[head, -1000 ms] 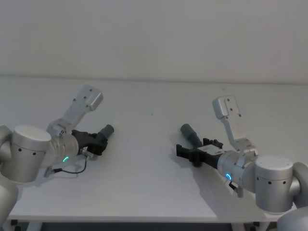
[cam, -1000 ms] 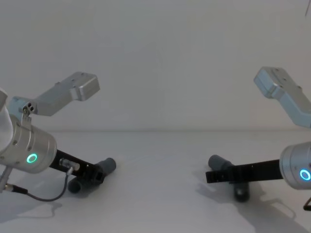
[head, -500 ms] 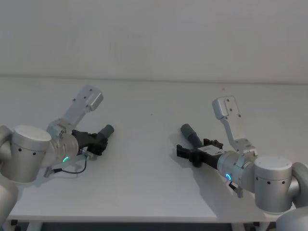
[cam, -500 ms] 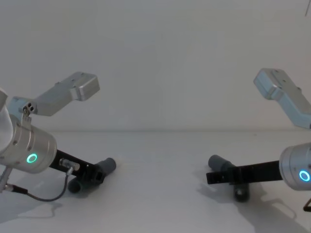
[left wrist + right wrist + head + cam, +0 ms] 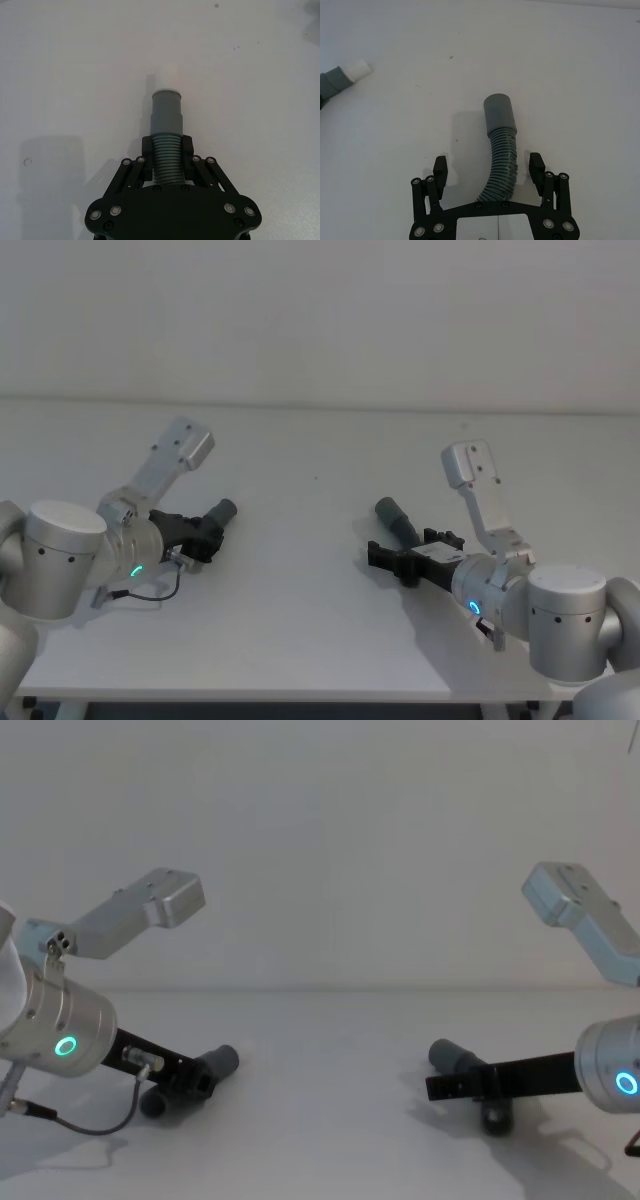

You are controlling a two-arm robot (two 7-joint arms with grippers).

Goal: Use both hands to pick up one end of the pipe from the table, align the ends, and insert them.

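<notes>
My gripper will lift the pipe's ribs, and the plain cuff (image 5: 500, 114) should then stay straight out instead of sagging, because only a short ribbed part (image 5: 503, 144) is between it and the fingers.
On the white table (image 5: 300, 460) lie two dark grey pipe pieces. My left gripper (image 5: 205, 535) is shut on the ribbed middle of the left piece (image 5: 222, 510). In the left wrist view its smooth cuff (image 5: 166, 110) sticks out past the fingers (image 5: 148, 150). My right gripper (image 5: 385, 558) is open and low over the table, one finger on each side of the right piece (image 5: 392, 514). In the right wrist view that piece (image 5: 500, 120) runs between the fingertips (image 5: 440, 167) without touching them, plain cuff pointing away. The left piece's whitish tip (image 5: 357, 70) shows farther off.
A plain white wall (image 5: 320, 320) rises behind the table's far edge. Bare table surface (image 5: 300, 540) lies between the two arms. A thin cable (image 5: 150, 595) loops beside the left wrist. The table's front edge (image 5: 250, 690) runs just below both arms.
</notes>
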